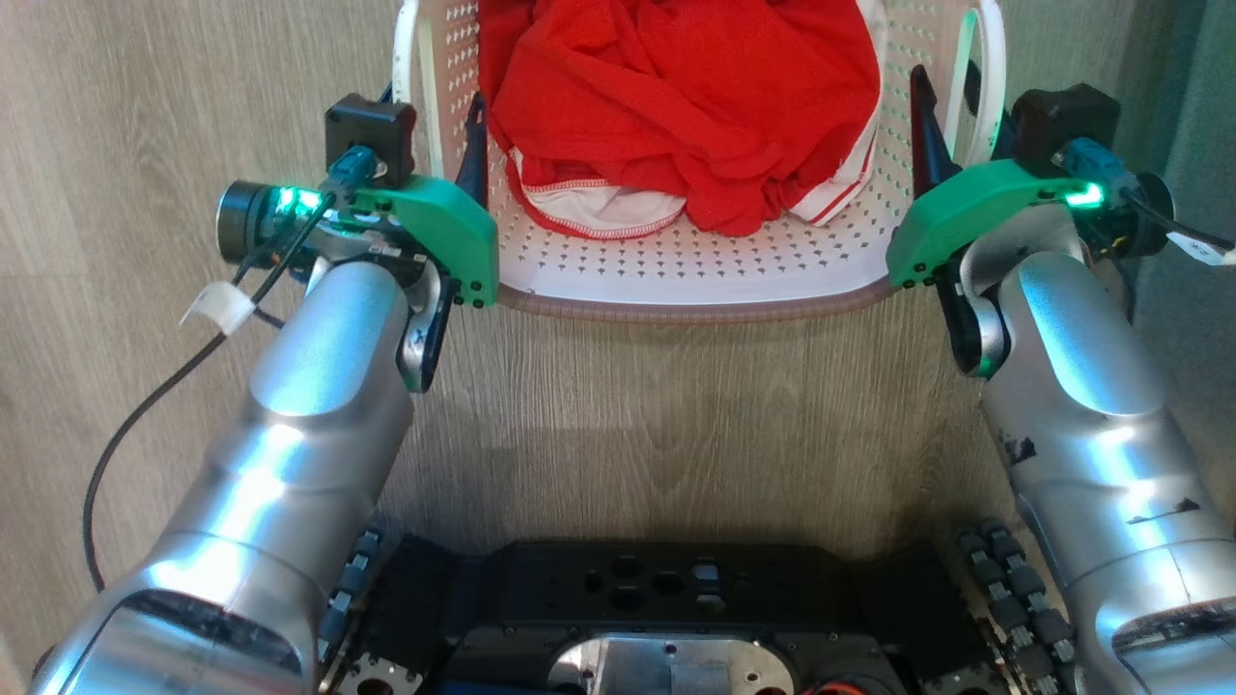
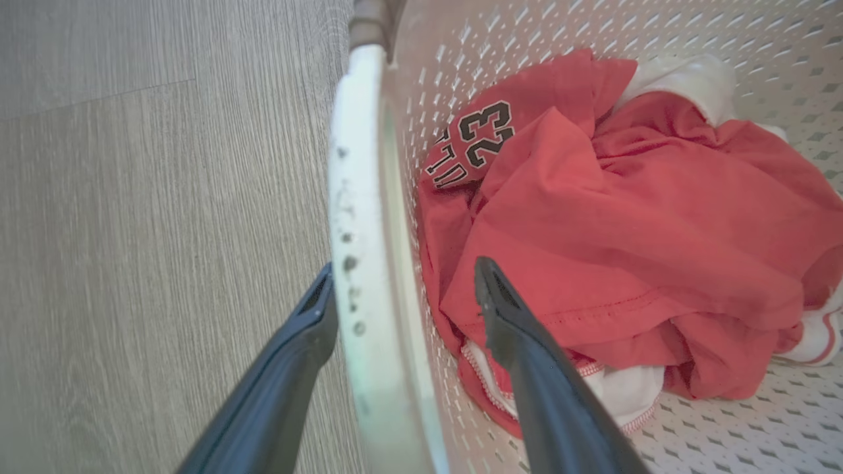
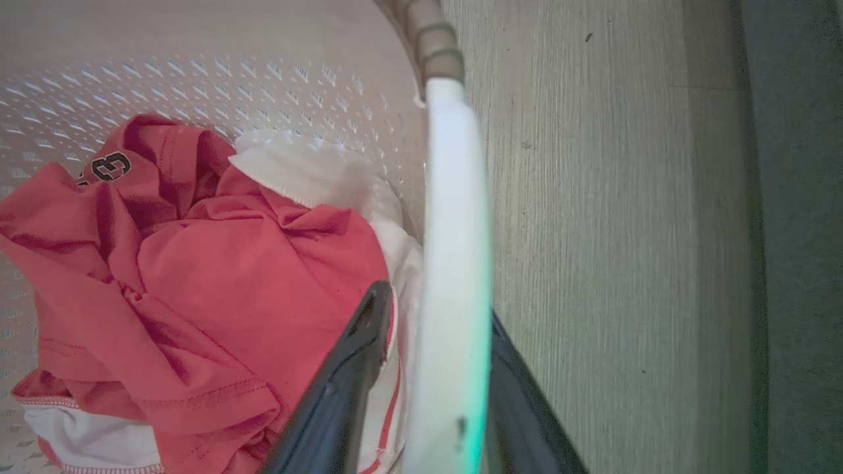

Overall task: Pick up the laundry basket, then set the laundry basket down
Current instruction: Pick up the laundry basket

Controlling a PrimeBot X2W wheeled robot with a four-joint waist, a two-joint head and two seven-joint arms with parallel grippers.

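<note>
My gripper will bring the laundry basket along when it lifts the white handle (image 1: 405,52), because the handle runs flush into the laundry basket's brown rim (image 2: 369,30) and will stay fixed.
The laundry basket (image 1: 695,275), white and perforated with a brown rim, stands on the wood floor just ahead of my base and holds a red jersey (image 1: 676,97). My left gripper (image 1: 449,145) is open and straddles the basket's left handle (image 2: 359,197), one finger outside and one inside over the jersey (image 2: 625,217). In the left wrist view this gripper (image 2: 403,266) stands wide of the handle. My right gripper (image 1: 951,116) straddles the right handle (image 3: 454,230). In the right wrist view the gripper (image 3: 438,303) has its outer finger against the handle and a narrow gap at the inner finger.
Pale wood floor (image 1: 193,145) surrounds the basket on the left and near sides. A grey-green strip (image 1: 1197,97) runs along the right edge, close to the right arm. My dark base (image 1: 666,608) sits at the bottom, with a black cable (image 1: 126,434) hanging off the left forearm.
</note>
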